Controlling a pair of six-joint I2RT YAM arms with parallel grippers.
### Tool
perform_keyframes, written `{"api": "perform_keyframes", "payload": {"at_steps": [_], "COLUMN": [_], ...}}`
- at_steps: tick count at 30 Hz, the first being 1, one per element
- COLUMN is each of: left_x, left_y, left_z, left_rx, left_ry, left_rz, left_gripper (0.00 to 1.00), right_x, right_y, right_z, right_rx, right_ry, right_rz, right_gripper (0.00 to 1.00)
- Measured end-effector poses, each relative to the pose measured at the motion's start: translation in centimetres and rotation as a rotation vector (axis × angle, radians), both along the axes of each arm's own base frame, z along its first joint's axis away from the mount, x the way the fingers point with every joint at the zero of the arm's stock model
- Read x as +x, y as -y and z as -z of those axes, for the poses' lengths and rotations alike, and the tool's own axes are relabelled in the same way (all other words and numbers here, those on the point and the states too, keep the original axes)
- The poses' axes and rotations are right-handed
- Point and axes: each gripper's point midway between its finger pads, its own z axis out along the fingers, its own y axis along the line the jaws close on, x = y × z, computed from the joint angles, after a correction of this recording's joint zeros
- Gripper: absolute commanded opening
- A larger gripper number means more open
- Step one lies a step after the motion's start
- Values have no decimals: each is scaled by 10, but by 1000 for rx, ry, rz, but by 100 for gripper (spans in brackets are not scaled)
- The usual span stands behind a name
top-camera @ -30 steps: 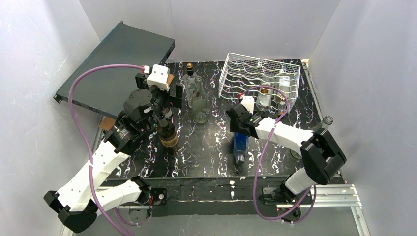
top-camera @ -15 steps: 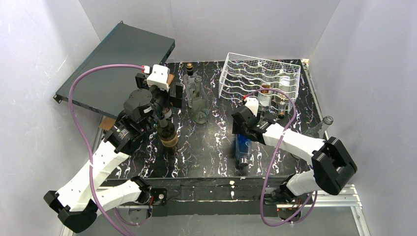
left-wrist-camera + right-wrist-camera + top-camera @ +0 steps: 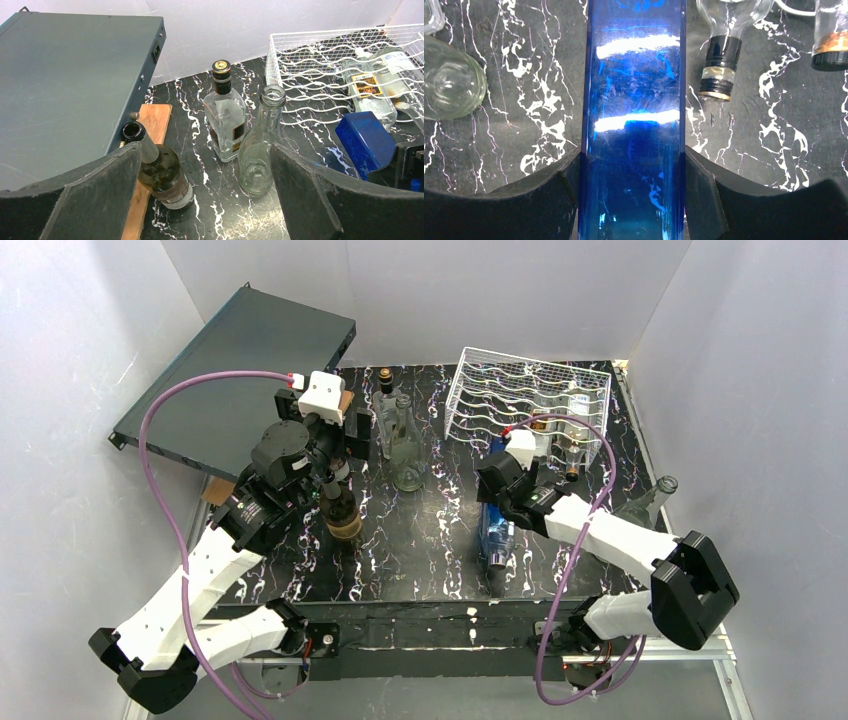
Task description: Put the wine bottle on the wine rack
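The blue bottle's base [image 3: 497, 444] is pointing at the rack's empty cradle [image 3: 500, 412] next to the clear bottles. My right gripper should keep sliding it in until the rack holds the blue bottle's base, and then let go.
My right gripper [image 3: 507, 492] [image 3: 631, 170] is shut on a blue bottle [image 3: 495, 532] [image 3: 634, 100], which lies lengthways between its pads with its neck toward the near edge. It is just in front of the white wire wine rack [image 3: 520, 390] [image 3: 325, 55]. Two clear bottles [image 3: 548, 435] [image 3: 370, 90] lie in the rack's right cradles. A dark green wine bottle [image 3: 342, 512] [image 3: 162, 175] stands open-necked under my left gripper [image 3: 333, 462] [image 3: 205, 150], which is open and holds nothing.
A tall clear bottle [image 3: 407, 455] [image 3: 257, 155] and a square clear bottle with a black cap [image 3: 387, 410] [image 3: 225, 120] stand mid-table. A dark-teal metal case [image 3: 240, 370] leans at back left beside a wooden board [image 3: 152, 130]. Another bottle [image 3: 650, 495] stands at the right edge.
My right gripper has carried the blue bottle a little to the right and back toward the rack, and its elbow has swung toward the near edge. The left arm has not moved.
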Motion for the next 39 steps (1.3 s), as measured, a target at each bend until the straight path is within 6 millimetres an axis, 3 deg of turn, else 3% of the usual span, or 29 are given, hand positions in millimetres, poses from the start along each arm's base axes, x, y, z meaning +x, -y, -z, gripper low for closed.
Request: {"api": "perform_keyframes", "payload": {"at_steps": [7, 13, 39], "left_x": [0, 0, 0], "left_y": [-1, -1, 0], "left_z": [-1, -1, 3], "left_rx": [-1, -1, 2], "left_ry": [2, 2, -1], "left_rz": [-1, -3, -2], "left_gripper": [98, 98, 98], "right_x": [13, 29, 103], "right_y": [7, 14, 3], "right_z": [-5, 6, 37], "right_rx": [-9, -63, -170], "right_ry": [34, 24, 107], "right_rz": [16, 25, 26], "right_gripper": [1, 1, 1]}}
